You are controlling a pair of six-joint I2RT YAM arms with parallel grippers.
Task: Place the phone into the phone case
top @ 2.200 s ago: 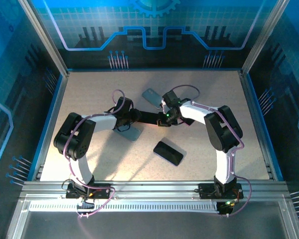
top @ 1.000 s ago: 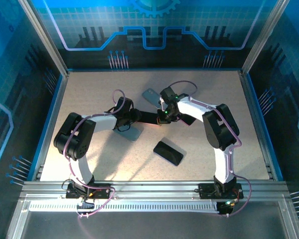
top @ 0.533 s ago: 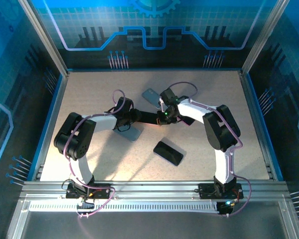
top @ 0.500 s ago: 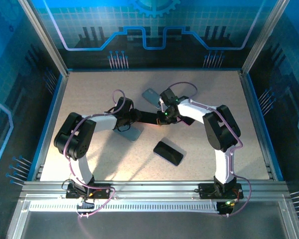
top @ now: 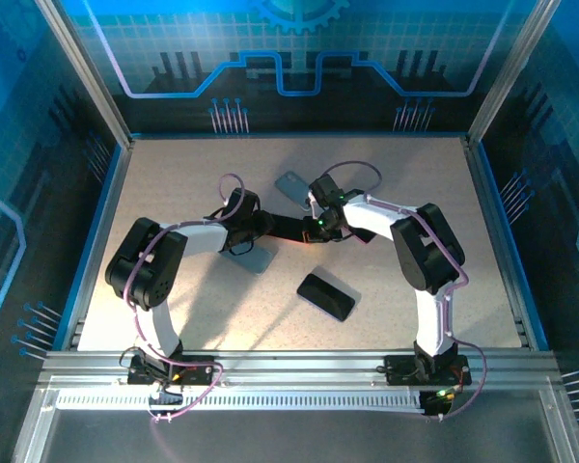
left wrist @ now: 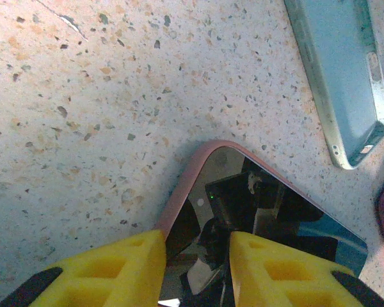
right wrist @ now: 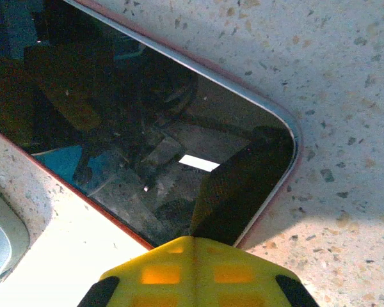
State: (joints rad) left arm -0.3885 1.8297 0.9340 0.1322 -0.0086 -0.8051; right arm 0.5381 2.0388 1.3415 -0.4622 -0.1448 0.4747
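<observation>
The phone's silver edge sticks up above the pink case's rim toward the phone's far corner. Next, my right gripper moves over and pushes that corner down.
A phone with a dark glossy screen lies flat on the speckled table, its silver edge set inside a pink case rim. My left gripper hovers over one corner of it, open, its yellow fingers apart and the screen showing between them. My right gripper is shut with nothing between its fingers, and its tip rests on the screen near another corner. In the top view the left gripper and the right gripper are at opposite ends of the phone at the table's middle.
A light blue-grey phone-shaped slab lies just behind the grippers, close to the pink rim. A black slab lies nearer the front. A grey flat piece sits under the left arm. Blue walls enclose the table.
The right gripper has shifted slightly left and toward the back along the phone. The left arm and the other slabs have stayed put.
</observation>
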